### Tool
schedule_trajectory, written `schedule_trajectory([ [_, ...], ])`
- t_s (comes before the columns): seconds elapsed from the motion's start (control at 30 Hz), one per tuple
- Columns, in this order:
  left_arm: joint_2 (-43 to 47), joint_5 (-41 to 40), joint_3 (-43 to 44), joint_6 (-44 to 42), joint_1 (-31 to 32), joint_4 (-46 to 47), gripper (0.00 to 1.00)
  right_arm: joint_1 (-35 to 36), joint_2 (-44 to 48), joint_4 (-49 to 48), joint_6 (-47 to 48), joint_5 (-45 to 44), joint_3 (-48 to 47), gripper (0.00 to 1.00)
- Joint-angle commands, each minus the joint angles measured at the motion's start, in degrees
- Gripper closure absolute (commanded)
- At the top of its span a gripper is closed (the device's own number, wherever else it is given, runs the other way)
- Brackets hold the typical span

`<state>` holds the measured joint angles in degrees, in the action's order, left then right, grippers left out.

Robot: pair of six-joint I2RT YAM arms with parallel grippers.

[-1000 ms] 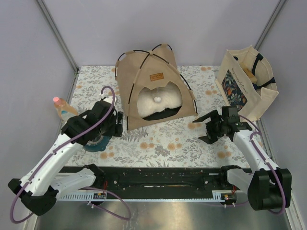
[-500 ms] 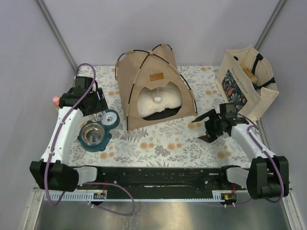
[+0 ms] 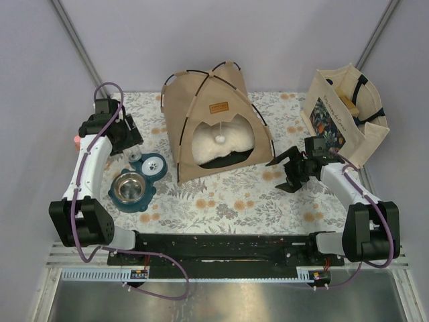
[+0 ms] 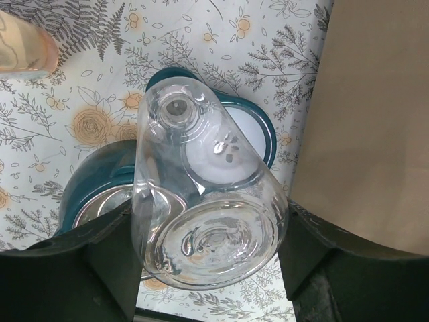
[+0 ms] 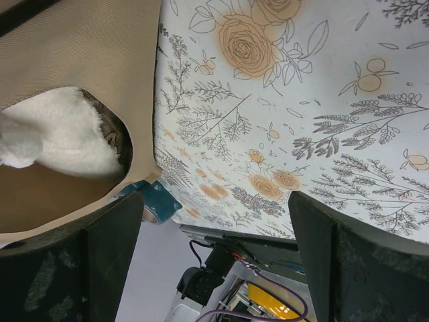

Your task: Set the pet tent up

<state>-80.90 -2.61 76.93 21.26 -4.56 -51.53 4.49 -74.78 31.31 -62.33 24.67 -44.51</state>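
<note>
The clear plastic bottle [image 3: 134,153] is neck-down in the teal pet bowl, so my left gripper continues to slide the two of them toward the peach bottle [image 3: 77,140] and lets go next to it.
The pet tent [image 3: 214,121] stands upright at the back middle, tan with black poles, a brown label and a white pom-pom [image 3: 219,139] in its arched doorway. A white cushion [image 3: 224,144] lies inside. My left gripper [image 3: 131,149] is shut on a clear plastic bottle [image 4: 208,201], held tilted above the teal double pet bowl [image 3: 136,182], left of the tent. My right gripper [image 3: 281,174] is open and empty just right of the tent's front corner. The right wrist view shows the tent wall [image 5: 80,40] and the cushion [image 5: 60,134].
A beige tote bag [image 3: 345,114] with a dark floral print stands at the back right. A peach bottle with a pink cap [image 3: 79,141] stands by the left edge, behind my left arm. The floral mat [image 3: 228,198] covers the table.
My left arm has swung from over the pet bowl back to the left edge, uncovering the bowl, with the clear bottle in it. My right gripper has edged toward the tent.
</note>
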Motion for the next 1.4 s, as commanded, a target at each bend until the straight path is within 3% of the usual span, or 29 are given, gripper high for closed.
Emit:
schedule_trajectory([
  [0.0,-1.2,2.0,2.1,0.5,-0.7,3.0,0.70,-0.2,-1.2,-0.9,1.6,1.2,-3.2,0.01],
  [0.23,-2.2,0.3,1.3,-0.2,-1.6,3.0,0.70,-0.2,-1.7,-1.9,1.0,1.6,-3.0,0.01],
  [0.43,-4.5,-0.9,1.9,-0.8,-2.7,1.5,0.62,-0.2,-1.2,-2.2,0.5,1.7,-2.3,0.01],
  [0.9,-6.7,-0.9,3.6,-0.8,-7.7,0.6,0.33,-0.2,-0.1,-2.8,-0.1,1.9,-1.2,0.01],
  [1.27,-7.5,0.5,3.3,0.8,-10.0,1.0,0.01,-0.2,0.9,-2.7,-0.8,1.2,-1.1,0.02],
  [1.37,-7.1,0.4,3.8,0.9,-10.3,0.9,0.01,-0.2,0.9,-2.7,-0.9,1.1,-1.2,0.02],
])
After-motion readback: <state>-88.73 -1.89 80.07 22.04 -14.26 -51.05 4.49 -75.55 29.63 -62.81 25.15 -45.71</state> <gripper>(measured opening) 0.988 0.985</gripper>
